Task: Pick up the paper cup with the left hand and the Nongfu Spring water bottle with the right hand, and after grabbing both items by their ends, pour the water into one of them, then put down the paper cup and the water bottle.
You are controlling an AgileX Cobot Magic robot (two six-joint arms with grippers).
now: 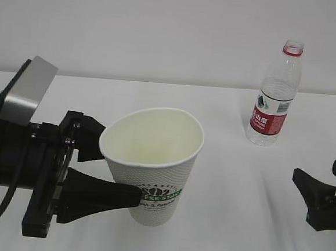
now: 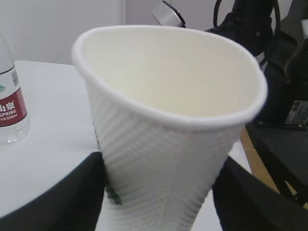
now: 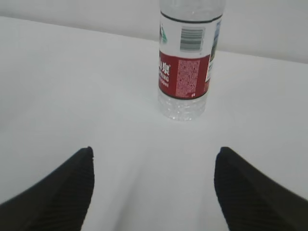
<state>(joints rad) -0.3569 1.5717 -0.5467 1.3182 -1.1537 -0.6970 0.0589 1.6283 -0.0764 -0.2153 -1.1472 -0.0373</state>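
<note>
The waterline [image 1: 280, 81] is well below the bottle's opening [image 1: 274, 96], so a thin stream will come out of the bottle only when the robot tips it past level.
The white textured paper cup [image 1: 153, 171] is held tilted above the table at centre left, its green logo near the base. My left gripper [image 1: 120, 174] is shut on its lower wall, one black finger on each side, and the rim [image 2: 168, 115] is squeezed out of round. I see no water in the cup's cream inside. The Nongfu Spring water bottle [image 1: 274, 105], uncapped, with its red label [image 3: 185, 77], stands on the table at the back right. My right gripper [image 1: 315, 172] is open near the front right, well short of the bottle, with only bare table between its fingertips [image 3: 82, 178].
A white table [image 1: 218, 222] carries the bottle, with a plain pale wall behind. In the left wrist view the table's right edge [image 2: 243, 144] shows, with dark equipment and cables [image 2: 269, 57] beyond it. The bottle [image 2: 9, 106] sits left of the cup there.
</note>
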